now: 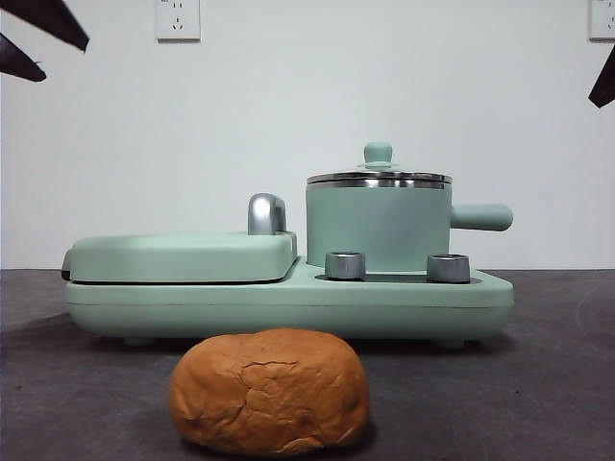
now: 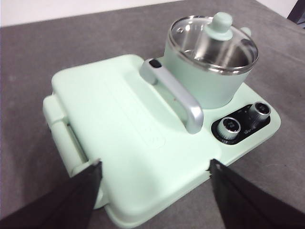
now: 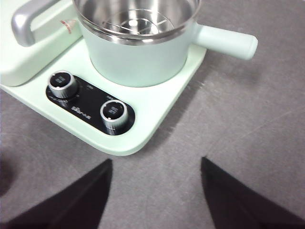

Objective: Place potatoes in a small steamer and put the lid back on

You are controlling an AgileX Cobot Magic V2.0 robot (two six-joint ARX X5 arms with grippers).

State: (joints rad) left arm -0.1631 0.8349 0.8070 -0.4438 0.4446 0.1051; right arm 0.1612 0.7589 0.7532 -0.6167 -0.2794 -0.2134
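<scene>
The potato (image 1: 269,392) should rest lower than the steamer's rim when the robot lowers it in, because the wire rack (image 3: 142,26) sits far down inside the wide, empty steamer.
The potato (image 1: 269,391), an orange-brown cracked lump, lies on the dark table in front of the appliance. The mint-green steamer (image 1: 378,230) stands on the right part of the appliance base, its side handle (image 1: 480,217) pointing right. The glass lid (image 1: 378,177) with its green knob sits on the steamer; it also shows in the left wrist view (image 2: 214,43). My left gripper (image 2: 155,164) is open and empty, high above the griddle box. My right gripper (image 3: 156,161) is open and empty, high above the table beside the steamer (image 3: 138,57).
A flat green griddle box (image 1: 183,256) with a chrome handle (image 1: 266,213) fills the left part of the base. Two steel dials (image 1: 345,265) (image 1: 448,268) sit in front of the steamer. Black arm tips show at the top corners (image 1: 38,34) (image 1: 603,82).
</scene>
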